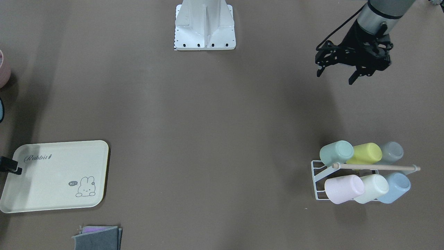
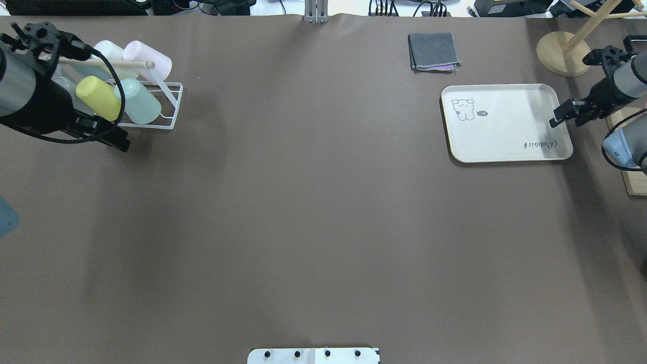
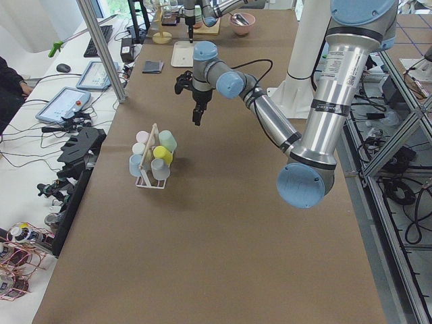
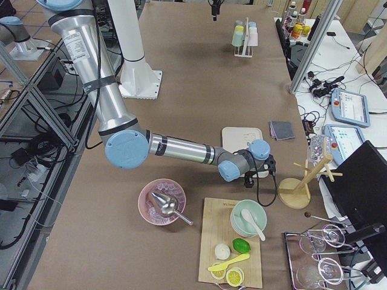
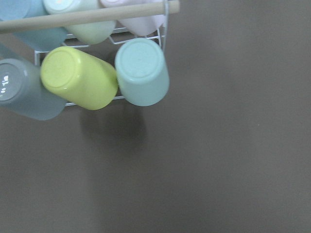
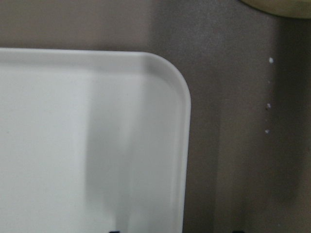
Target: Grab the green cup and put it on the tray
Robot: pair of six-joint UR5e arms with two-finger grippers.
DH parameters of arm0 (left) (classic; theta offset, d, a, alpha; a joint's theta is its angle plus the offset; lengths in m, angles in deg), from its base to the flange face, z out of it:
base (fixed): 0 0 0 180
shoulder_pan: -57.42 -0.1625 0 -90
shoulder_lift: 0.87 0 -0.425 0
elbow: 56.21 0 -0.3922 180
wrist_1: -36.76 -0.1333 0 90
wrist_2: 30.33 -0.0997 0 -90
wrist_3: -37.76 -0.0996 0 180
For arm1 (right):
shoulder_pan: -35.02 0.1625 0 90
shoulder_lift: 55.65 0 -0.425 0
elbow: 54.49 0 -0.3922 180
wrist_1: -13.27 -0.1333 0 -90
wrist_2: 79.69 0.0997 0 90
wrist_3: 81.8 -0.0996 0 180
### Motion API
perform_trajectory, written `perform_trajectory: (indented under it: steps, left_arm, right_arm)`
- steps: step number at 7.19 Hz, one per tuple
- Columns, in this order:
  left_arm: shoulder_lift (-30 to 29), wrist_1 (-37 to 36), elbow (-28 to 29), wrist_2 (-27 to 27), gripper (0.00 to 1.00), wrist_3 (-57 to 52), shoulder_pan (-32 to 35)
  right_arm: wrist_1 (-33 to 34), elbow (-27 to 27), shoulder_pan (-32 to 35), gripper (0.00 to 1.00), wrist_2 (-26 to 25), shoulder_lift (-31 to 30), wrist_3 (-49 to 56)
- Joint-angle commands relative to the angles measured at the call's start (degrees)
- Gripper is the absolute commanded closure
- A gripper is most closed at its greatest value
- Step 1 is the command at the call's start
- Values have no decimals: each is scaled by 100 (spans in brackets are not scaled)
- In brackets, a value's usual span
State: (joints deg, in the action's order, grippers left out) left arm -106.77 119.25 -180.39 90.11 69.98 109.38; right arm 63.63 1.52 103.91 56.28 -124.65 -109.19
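The robot's left gripper points steeply down while the green cup [image 1: 338, 151] leans with its bottom up in the rack, so the left gripper should level out and approach low at the cup's side [image 1: 327, 151].
The green cup [image 1: 335, 152], a mint tumbler, sits upside down and tilted on the white wire rack [image 1: 317, 173], next to a yellow-green cup [image 1: 366, 153]. It also shows in the overhead view [image 2: 139, 101] and the left wrist view [image 5: 142, 72]. My left gripper [image 1: 335, 77] is open and empty, in the air on the robot's side of the rack and apart from the cups. The cream tray [image 1: 52, 187] with "Rabbit" script lies empty at the other end of the table [image 2: 505, 124]. My right gripper [image 2: 568, 119] is open and empty over the tray's edge; its wrist view shows a tray corner [image 6: 165, 77].
The rack holds several other pastel cups under a wooden rod [image 1: 376, 167]. A folded grey cloth [image 2: 433, 51] lies beyond the tray. A wooden stand [image 2: 562, 53] and a cutting board [image 2: 634, 167] sit at the robot's far right. The robot's base [image 1: 204, 27] is at mid-table edge.
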Motion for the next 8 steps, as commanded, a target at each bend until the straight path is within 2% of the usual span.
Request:
perform_trajectory:
  steps: [1,2,4,5,6,7,8]
  left_arm:
    - [-89,240,-220,-1696,2,-1230,-1173]
    - [-89,198,-212,-2830,2,-2010,-1797]
    - [-19,-29,-195,-4590,2,-3888,-2590]
    - [-88,-919,-195,-5966,2,-4360,-3177]
    - [-332,-1702,-169,-6554,2,-4530,-3427]
    - [-378,-2128,-168,-7351,2,-5419,-3551]
    - [-370,-2132,-12,-7933,2,-6264,-3587]
  right_arm:
    - [0,24,-16,62,-9,-16,40]
    - [0,59,-16,76,0,-42,144]
    - [17,190,106,92,79,-60,268]
    - [9,235,107,100,79,-69,268]
    - [0,244,107,100,70,-113,294]
    - [9,340,107,100,79,-130,321]
    - [9,367,107,100,140,-122,321]
